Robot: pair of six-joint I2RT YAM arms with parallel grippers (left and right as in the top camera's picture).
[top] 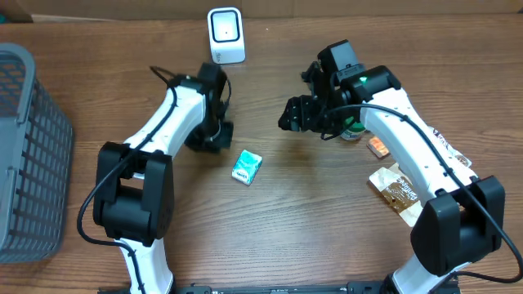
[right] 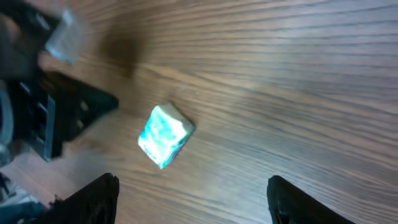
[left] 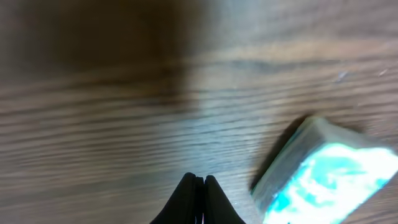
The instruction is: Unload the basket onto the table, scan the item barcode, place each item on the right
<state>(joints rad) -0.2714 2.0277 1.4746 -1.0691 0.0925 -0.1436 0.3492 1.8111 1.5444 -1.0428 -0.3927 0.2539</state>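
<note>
The teal and white box (top: 247,167) sits short of my open right gripper, so my left gripper should first push the box's near side (top: 238,165) toward my right one.
A small teal and white box (top: 246,167) lies flat on the wooden table, near its middle. A white barcode scanner (top: 225,34) stands at the back edge. My left gripper (top: 214,140) is low over the table just left of the box, shut with nothing in it. In the left wrist view its fingers (left: 199,178) are pressed together and the box (left: 329,174) lies to the right of them. My right gripper (top: 292,114) hovers open above and to the right of the box. The right wrist view shows the box (right: 163,135) ahead of the open gripper (right: 191,186).
A grey plastic basket (top: 24,147) stands at the left edge. On the right lie a brown snack packet (top: 400,189), a small orange packet (top: 377,147) and a small bottle (top: 351,131), partly under the right arm.
</note>
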